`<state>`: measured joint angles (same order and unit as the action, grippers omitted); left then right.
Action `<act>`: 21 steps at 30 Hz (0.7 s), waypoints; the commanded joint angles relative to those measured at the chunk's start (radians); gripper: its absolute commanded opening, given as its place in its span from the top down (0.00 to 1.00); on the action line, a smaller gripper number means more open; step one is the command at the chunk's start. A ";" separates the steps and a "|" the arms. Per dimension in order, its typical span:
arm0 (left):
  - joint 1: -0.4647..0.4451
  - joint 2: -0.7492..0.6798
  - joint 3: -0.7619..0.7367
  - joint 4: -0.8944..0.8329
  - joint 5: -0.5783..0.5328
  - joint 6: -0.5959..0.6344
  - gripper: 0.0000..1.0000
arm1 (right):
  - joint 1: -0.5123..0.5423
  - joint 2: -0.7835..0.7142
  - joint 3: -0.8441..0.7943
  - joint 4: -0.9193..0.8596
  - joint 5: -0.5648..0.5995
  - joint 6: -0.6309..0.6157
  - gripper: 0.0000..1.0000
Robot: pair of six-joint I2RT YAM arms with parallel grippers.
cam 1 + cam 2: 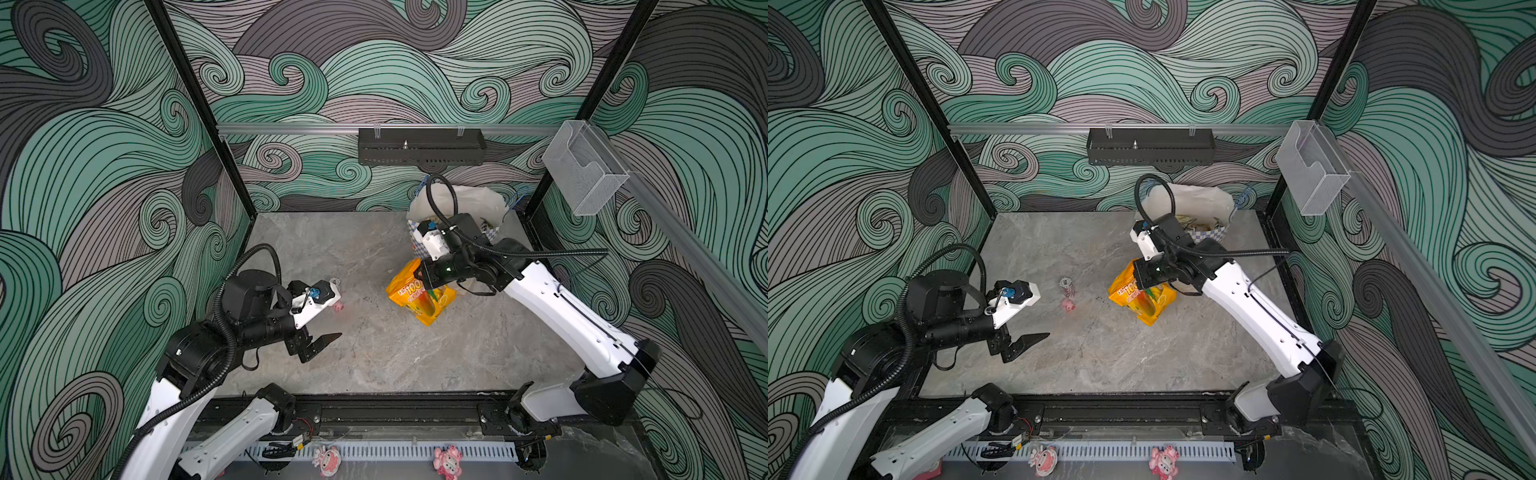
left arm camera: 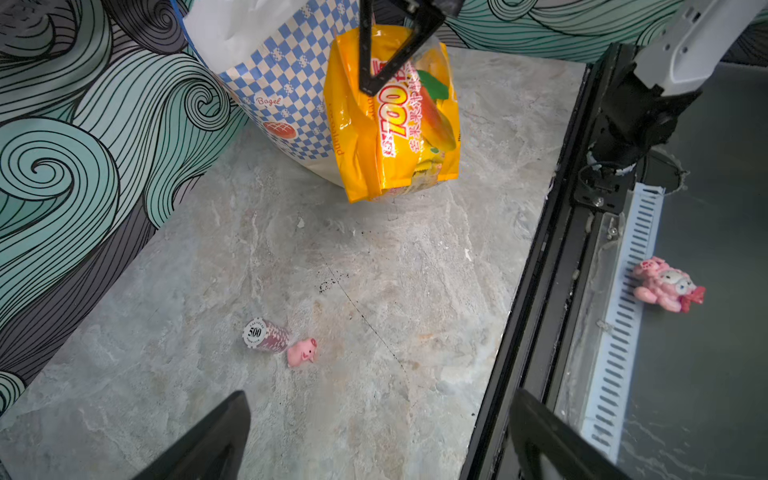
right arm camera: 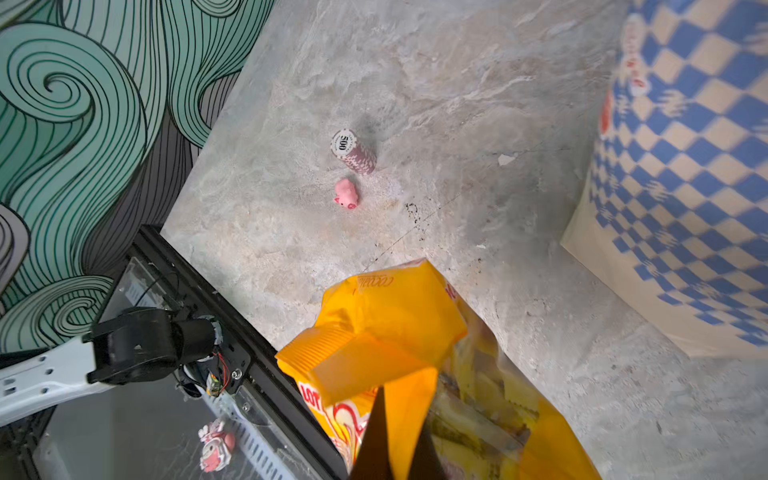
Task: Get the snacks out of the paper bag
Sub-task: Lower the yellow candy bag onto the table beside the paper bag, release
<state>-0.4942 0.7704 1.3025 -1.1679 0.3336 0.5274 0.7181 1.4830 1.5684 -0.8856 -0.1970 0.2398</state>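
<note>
The snack packet (image 1: pixel 422 301) is hanging clear of the paper bag, so my right gripper goes on bringing it down toward the open tabletop (image 1: pixel 365 283) next to the poker chips until it rests.
The paper bag (image 1: pixel 473 199) (image 1: pixel 1200 197) stands upright at the table's back right, cream-white with a blue checked band (image 2: pixel 286 83) (image 3: pixel 685 166). Some packets (image 1: pixel 1190 222) show inside its mouth. My right gripper (image 3: pixel 401 415) (image 2: pixel 374 66) is shut on the top fold of a glossy orange-yellow snack packet (image 1: pixel 419 297) (image 1: pixel 1140 299) (image 2: pixel 395 124) (image 3: pixel 395 328). The packet hangs outside the bag, just in front of it and low over the table. My left gripper (image 2: pixel 380 399) stands open and empty over the table's left front, one finger (image 1: pixel 326 338) (image 1: pixel 1032 340) showing in both top views.
A stack of poker chips (image 2: pixel 266 334) (image 3: pixel 353 149) and a tiny pink pig (image 2: pixel 302 352) (image 3: pixel 346 193) lie mid-table between the arms. Two pink cartoon toys (image 1: pixel 326 459) (image 1: pixel 446 461) sit past the front rail. A black tray (image 1: pixel 422 145) and clear box (image 1: pixel 586 170) hang on the walls.
</note>
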 commanded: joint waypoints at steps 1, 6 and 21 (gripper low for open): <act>-0.003 -0.007 -0.023 -0.108 0.010 0.119 0.01 | 0.037 0.064 -0.012 0.200 0.023 -0.070 1.00; -0.003 -0.002 -0.046 -0.201 -0.076 0.252 0.01 | 0.068 0.224 -0.014 0.296 0.008 -0.081 1.00; -0.003 0.005 -0.042 -0.124 -0.073 0.190 0.01 | 0.049 0.727 0.329 0.271 -0.023 0.179 1.00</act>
<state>-0.4942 0.7708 1.2480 -1.3041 0.2546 0.7418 0.7834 2.1548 1.8534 -0.5999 -0.2104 0.3130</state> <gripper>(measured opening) 0.987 0.049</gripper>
